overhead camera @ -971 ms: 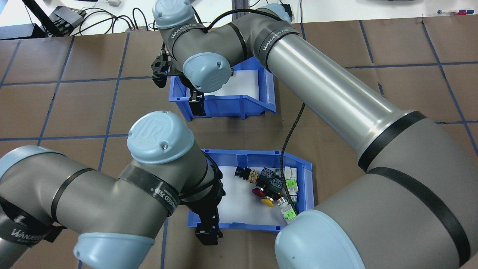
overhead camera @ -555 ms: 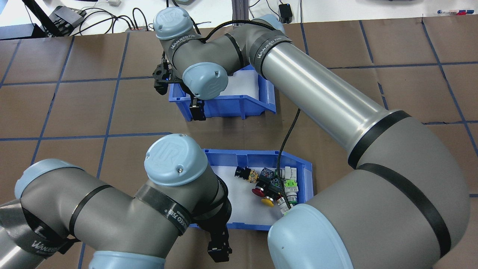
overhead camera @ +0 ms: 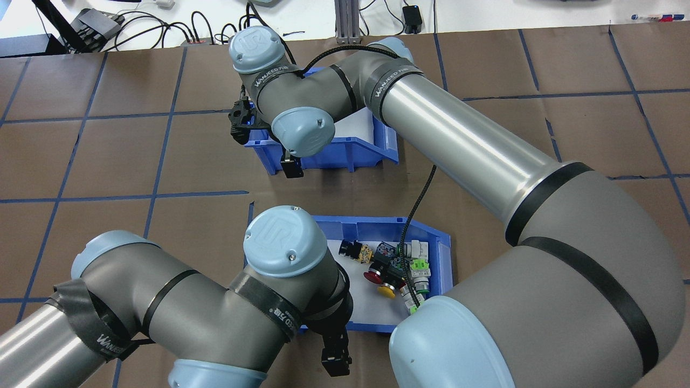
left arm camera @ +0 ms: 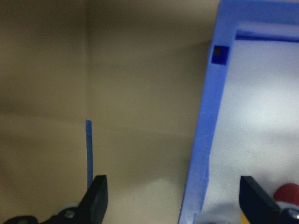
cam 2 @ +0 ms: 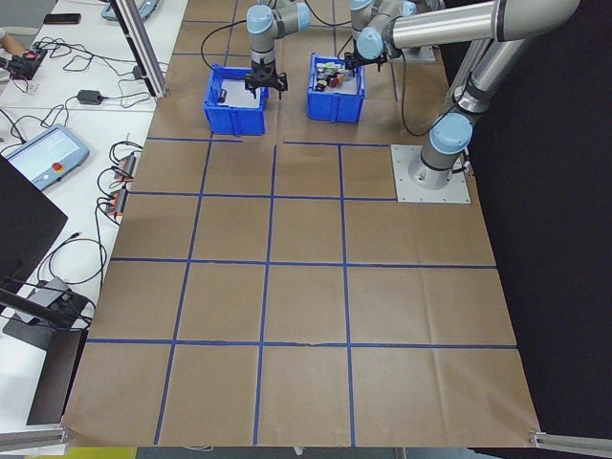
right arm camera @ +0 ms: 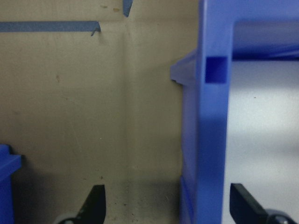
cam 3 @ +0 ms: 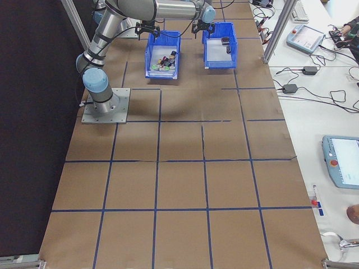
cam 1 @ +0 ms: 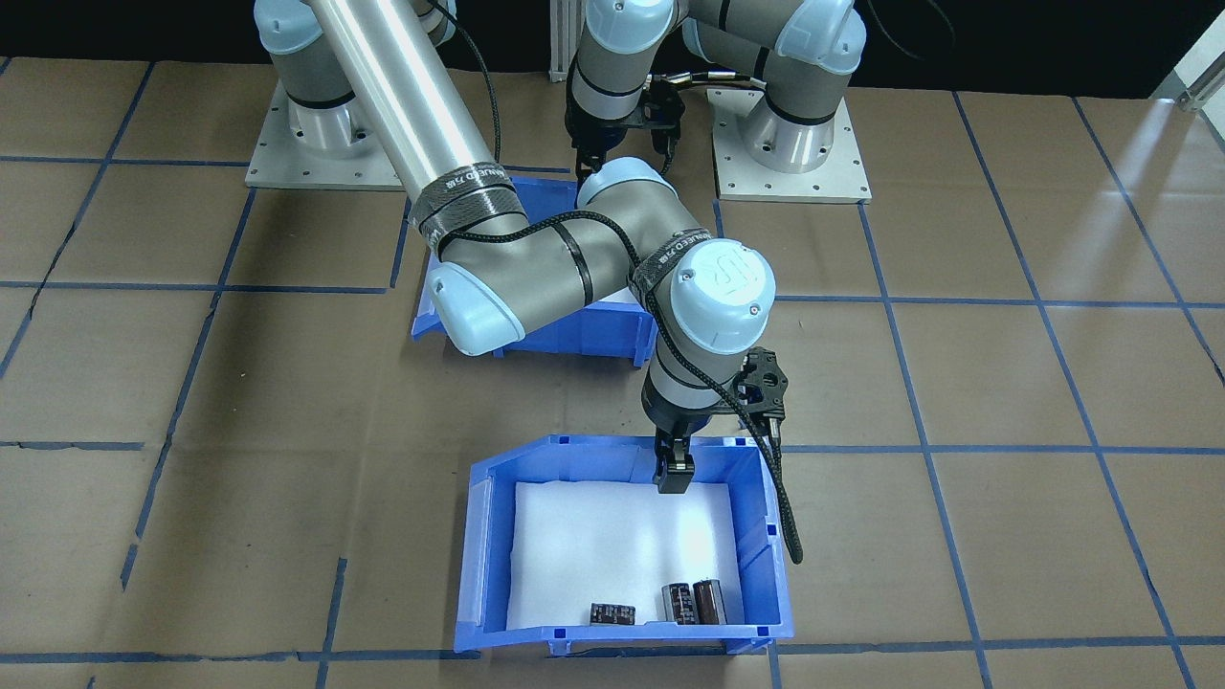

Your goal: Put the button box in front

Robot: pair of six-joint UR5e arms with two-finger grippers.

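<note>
The robot should expect the lone dark cylinder [cam 1: 612,614] to roll towards the middle when the bin is moved, because the cylinder lies lengthwise along the other bin's side [cam 1: 614,633].
The button box [overhead camera: 431,233] is a blue bin with a white floor, lying near the robot, and its cluster of red, yellow and green buttons [overhead camera: 391,268] sits at its right end. My left gripper [overhead camera: 335,360] is open at the box's near left corner. In the left wrist view my left gripper [left arm camera: 173,189] has the blue wall [left arm camera: 205,140] between its spread fingers without touching it. My right gripper [overhead camera: 291,165] is open at the other blue bin [overhead camera: 350,153], and in the right wrist view that bin's wall [right arm camera: 212,116] stands between its fingers.
The other bin [cam 1: 478,536] holds dark cylinders [cam 1: 684,601] at its end towards the operators. Brown paper with blue tape lines covers the table around both bins. Cables and boxes lie beyond the table's far edge [overhead camera: 108,27]. The right arm's long link spans over the button box.
My left arm has swung right along the button box's near side, carrying its gripper further right and nearer the robot. The right wrist has moved down. Neither bin has moved.
</note>
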